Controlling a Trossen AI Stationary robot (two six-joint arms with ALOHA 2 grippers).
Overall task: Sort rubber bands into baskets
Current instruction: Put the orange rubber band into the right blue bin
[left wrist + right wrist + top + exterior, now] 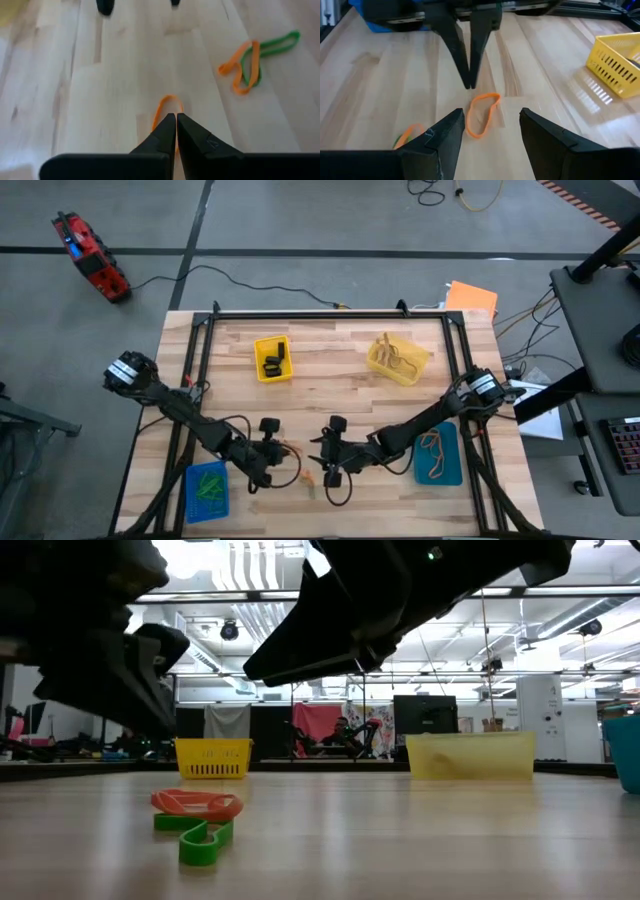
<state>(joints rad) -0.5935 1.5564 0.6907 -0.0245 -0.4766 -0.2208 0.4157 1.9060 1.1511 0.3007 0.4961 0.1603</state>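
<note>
My left gripper's closed fingers are above the lone orange rubber band [490,115], flat on the wood, so I should open and lower them around the rubber band's side [468,118].
An orange rubber band [161,107] lies below the tips of my left gripper [176,118], which is shut near the table's front middle [283,456]. My right gripper [490,125] faces it from the right [328,465], open, with the band [481,115] ahead of its fingers and untouched. An orange band crossed with a green one [248,62] lies flat on the wood nearby [195,815]. The baskets are the bright yellow [272,358] and pale yellow [397,358] at the far side, and the blue [207,490] and teal [440,452] at the front. My left gripper is shut above the orange band, with nothing between its two fingertips. The fingers [468,82] slant down from the table's left. The whole loop lies on the wood ahead of and below the tips.
Black bands lie in the bright yellow basket, tan ones in the pale yellow basket, orange ones in the teal basket, green ones in the blue basket. A black frame [330,313] runs along the table's far edge and sides. Bare wood lies between the two far baskets and the grippers.
</note>
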